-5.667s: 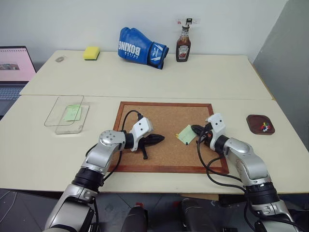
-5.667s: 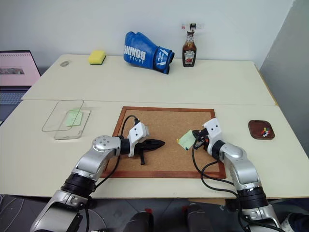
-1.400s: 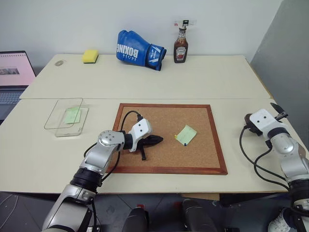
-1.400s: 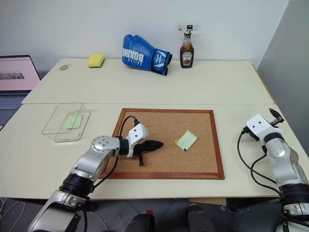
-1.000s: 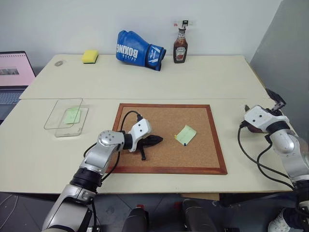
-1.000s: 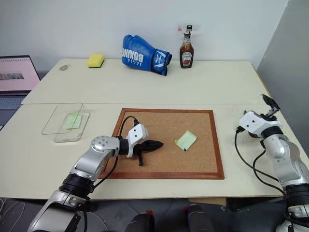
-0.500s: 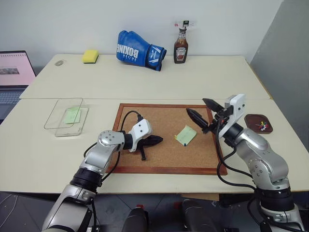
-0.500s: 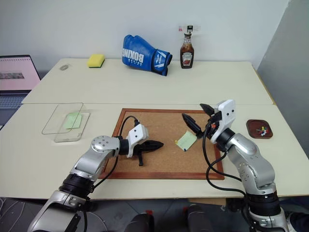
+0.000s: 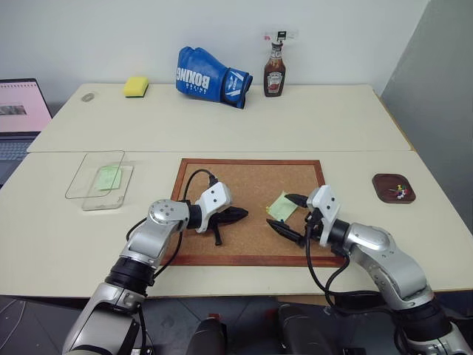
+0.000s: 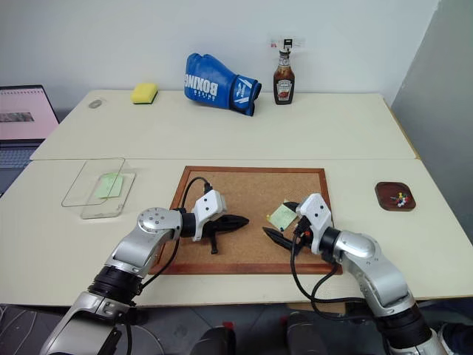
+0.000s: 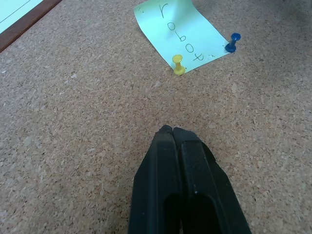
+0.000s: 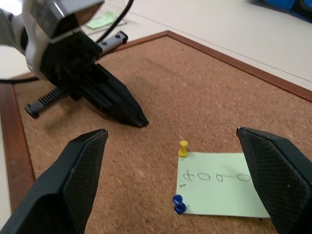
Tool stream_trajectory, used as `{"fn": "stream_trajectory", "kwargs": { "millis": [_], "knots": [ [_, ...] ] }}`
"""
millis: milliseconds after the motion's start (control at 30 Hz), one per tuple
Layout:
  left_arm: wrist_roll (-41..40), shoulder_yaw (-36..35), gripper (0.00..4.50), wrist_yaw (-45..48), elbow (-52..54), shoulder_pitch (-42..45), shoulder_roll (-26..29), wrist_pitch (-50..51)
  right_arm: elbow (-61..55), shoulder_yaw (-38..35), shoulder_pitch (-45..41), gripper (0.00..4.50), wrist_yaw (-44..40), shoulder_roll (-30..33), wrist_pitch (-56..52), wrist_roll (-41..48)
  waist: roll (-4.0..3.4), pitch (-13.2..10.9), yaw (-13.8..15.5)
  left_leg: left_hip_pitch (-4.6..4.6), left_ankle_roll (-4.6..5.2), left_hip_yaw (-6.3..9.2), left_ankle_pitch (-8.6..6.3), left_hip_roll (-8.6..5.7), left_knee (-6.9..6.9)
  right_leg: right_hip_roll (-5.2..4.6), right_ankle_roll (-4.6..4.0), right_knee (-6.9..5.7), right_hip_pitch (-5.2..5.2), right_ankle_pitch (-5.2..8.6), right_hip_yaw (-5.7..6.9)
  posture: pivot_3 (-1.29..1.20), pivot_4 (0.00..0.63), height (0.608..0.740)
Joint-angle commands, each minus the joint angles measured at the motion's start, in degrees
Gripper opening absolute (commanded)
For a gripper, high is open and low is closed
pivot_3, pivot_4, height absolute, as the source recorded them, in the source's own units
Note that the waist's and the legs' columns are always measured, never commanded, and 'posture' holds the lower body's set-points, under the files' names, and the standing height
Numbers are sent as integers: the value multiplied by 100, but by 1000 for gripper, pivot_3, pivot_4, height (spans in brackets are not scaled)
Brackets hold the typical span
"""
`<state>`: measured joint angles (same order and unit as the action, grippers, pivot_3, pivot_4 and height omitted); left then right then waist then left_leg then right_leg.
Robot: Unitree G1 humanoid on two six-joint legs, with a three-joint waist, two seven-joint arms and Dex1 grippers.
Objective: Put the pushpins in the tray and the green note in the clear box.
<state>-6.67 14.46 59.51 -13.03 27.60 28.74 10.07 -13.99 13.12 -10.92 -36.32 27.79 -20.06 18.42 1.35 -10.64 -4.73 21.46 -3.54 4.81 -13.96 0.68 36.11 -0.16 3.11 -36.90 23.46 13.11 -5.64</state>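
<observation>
My gripper will bring a pushpin along when it lifts the pale green note [image 9: 281,207] off the corkboard, because pushpins [image 12: 183,148] stick through the note's edge.
A pale green note [image 9: 279,206] lies on the corkboard [image 9: 222,174], held by a yellow pushpin [image 12: 183,147] and a blue pushpin [image 12: 178,204] along one edge. My right gripper [image 9: 287,216] is open, low over the board, its fingers straddling the note's near side. My left gripper [image 9: 240,214] rests shut and empty on the cork, pointing at the note from the left. The brown tray [image 9: 380,194] sits at the right with several pushpins [image 9: 398,191] in it. The clear box [image 9: 83,194] stands at the left with another green note [image 9: 109,176] inside.
A blue boxing glove [image 9: 209,74], a ketchup bottle [image 9: 274,70] and a yellow sponge [image 9: 135,86] stand along the table's far side. A laptop [image 9: 15,111] is at the far left. A grey wall runs close past the table's right edge.
My right gripper has swung left from beside the tray to the corkboard, sunk and rolled, and now brackets the note. The left gripper has stayed put.
</observation>
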Motion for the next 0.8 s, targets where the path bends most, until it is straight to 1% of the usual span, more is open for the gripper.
{"fn": "stream_trajectory", "kwargs": {
  "millis": [33,167,233,267,400,433,500,600,633,800],
  "knots": [
    [161,148,0,81,-78,-166,95,182,328,84,57,4486,-194,-52,432,-296,0,0,0,0,0,0,0,0,0,0,0,0,0,0,0,0,150,740],
    [163,146,0,88,-72,-163,106,187,644,97,31,4486,-233,-132,616,-487,0,0,-2,1,0,-1,0,0,0,0,0,0,1,0,-1,0,150,740],
    [164,147,0,87,-68,-162,107,194,779,62,12,4122,-263,-201,666,-494,0,0,-4,0,0,-1,0,0,0,0,0,-1,1,0,-1,0,150,740],
    [164,149,0,87,-67,-161,107,197,825,41,-1,4039,-281,-234,684,-487,0,0,-6,-1,0,-1,0,0,0,1,0,-1,1,0,0,0,150,740],
    [157,145,0,87,-50,-164,116,214,836,-20,-65,3105,-306,-337,655,-436,0,0,-7,-1,0,-1,0,1,0,1,0,-2,0,0,-1,0,150,740],
    [159,148,0,82,-50,-164,111,216,829,-30,-78,2935,-313,-359,641,-429,0,0,-8,-1,0,-1,0,1,0,1,0,-2,0,0,-1,0,150,740],
    [160,154,0,74,-45,-164,100,224,829,-36,-95,2402,-326,-396,633,-438,0,0,-8,-1,0,-1,0,1,0,1,0,-2,1,0,-1,0,150,740],
    [153,145,0,75,-38,-163,106,229,845,-25,-119,1722,-317,-448,622,-469,0,0,-7,0,0,-1,0,1,0,1,0,-2,1,0,-1,0,150,740],
    [153,142,0,74,-37,-163,106,231,860,-23,-123,1584,-317,-462,628,-479,0,0,-7,0,0,-1,0,1,0,1,0,-1,1,0,-1,0,150,740],
    [150,134,0,69,-29,-168,111,238,914,-5,-118,555,-313,-510,669,-545,0,0,-6,1,0,-1,0,0,0,1,0,0,1,0,-1,0,150,740]
  ]
}}
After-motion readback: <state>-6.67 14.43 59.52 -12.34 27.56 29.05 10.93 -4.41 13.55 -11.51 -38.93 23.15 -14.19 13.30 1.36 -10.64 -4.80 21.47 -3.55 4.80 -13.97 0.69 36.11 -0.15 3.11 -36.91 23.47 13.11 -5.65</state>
